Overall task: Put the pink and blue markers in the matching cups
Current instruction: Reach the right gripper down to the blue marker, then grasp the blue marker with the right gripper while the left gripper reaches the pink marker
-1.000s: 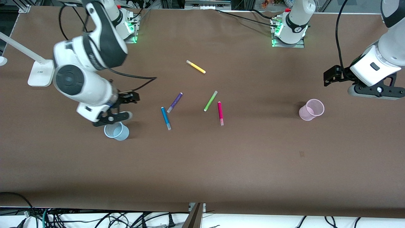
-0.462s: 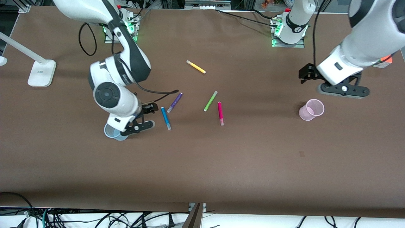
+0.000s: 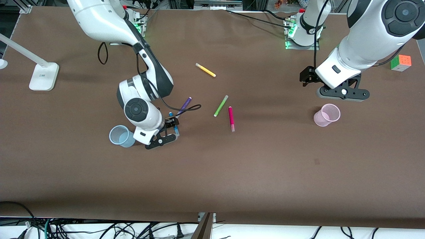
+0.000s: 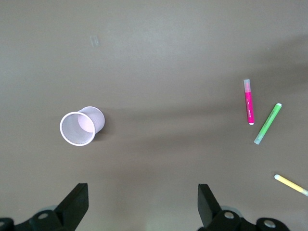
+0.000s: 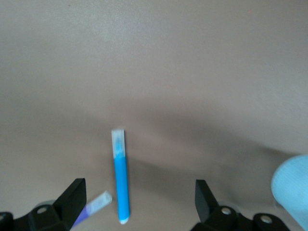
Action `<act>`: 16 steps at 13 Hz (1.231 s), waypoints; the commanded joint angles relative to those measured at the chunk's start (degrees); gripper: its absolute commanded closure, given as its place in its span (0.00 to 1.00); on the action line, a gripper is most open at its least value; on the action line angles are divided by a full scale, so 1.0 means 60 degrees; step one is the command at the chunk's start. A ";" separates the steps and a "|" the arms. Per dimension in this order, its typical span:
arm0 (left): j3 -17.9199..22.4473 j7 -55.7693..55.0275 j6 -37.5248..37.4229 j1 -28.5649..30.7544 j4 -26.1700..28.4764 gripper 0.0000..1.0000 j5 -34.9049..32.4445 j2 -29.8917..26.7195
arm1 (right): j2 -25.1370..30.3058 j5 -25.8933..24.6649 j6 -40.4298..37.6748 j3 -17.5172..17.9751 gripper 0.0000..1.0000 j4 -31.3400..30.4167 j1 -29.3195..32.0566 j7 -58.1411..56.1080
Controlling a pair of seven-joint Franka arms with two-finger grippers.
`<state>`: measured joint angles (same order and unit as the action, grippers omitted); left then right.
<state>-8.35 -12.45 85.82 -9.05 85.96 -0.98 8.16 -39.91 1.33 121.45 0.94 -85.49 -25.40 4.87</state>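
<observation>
The blue marker (image 5: pixel 120 168) is lengthwise in the gap between my right gripper's open fingers. I continue to go down until the fingers are on both sides of the marker's body (image 5: pixel 121 190), then close them.
The blue marker (image 3: pixel 176 130) lies on the brown table, partly hidden under my right gripper (image 3: pixel 162 138), which hovers over it, open and empty. In the right wrist view the blue marker (image 5: pixel 121 178) lies between the open fingers of the right gripper (image 5: pixel 139 207), nearer one finger. The pale blue cup (image 3: pixel 121 136) stands upright beside that gripper, toward the right arm's end; it also shows in the right wrist view (image 5: pixel 293 187). The pink marker (image 3: pixel 231 119) lies mid-table. My left gripper (image 3: pixel 343 93) is open and empty over the table next to the upright pink cup (image 3: pixel 327 115). The left wrist view shows the left gripper (image 4: pixel 143 207), the pink cup (image 4: pixel 79 127) and the pink marker (image 4: pixel 249 101).
A purple pen (image 3: pixel 184 105) lies close to the blue marker. A lime-green pen (image 3: pixel 220 105) lies beside the pink marker. A yellow pen (image 3: pixel 206 70) lies farther from the front camera. A colour cube (image 3: pixel 400 62) and a white lamp base (image 3: pixel 43 76) sit at the table's ends.
My right gripper has moved from over the blue cup to over the blue marker. My left gripper has moved in from the table's end toward the pink cup. Nothing was grasped.
</observation>
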 commanded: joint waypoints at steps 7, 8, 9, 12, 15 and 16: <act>0.0059 -0.0005 -0.0109 0.0087 -0.0337 0.00 0.0163 0.0163 | -0.0906 0.0130 0.1277 -0.0070 0.00 -0.0062 -0.0439 0.0067; 0.0045 -0.0020 -0.0109 0.0073 -0.0337 0.00 0.0163 0.0163 | -0.0921 0.0130 0.1306 -0.0070 0.00 -0.0063 -0.0483 0.0081; 0.0001 -0.0093 -0.0109 0.0058 -0.0337 0.00 0.0163 0.0163 | -0.0935 0.0130 0.1393 -0.0070 0.00 -0.0092 -0.0512 0.0081; -0.0159 -0.0341 0.0313 -0.0336 -0.0163 0.00 0.0367 0.0411 | -0.0936 0.0130 0.1906 -0.0070 0.23 -0.0414 -0.0498 0.0067; -0.0175 -0.1569 0.1470 -0.1199 0.0014 0.00 0.0354 0.1199 | -0.0936 0.0144 0.1922 -0.0070 0.25 -0.0458 -0.0498 0.0081; -0.0175 -0.1660 0.1836 -0.1449 0.0014 0.00 0.0354 0.1653 | -0.0936 0.0144 0.1893 -0.0070 0.25 -0.0458 -0.0498 0.0096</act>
<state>-9.79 -20.05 93.65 -15.12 86.75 0.50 13.56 -46.00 1.33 131.93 0.85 -87.21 -28.01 4.88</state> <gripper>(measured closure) 0.000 0.247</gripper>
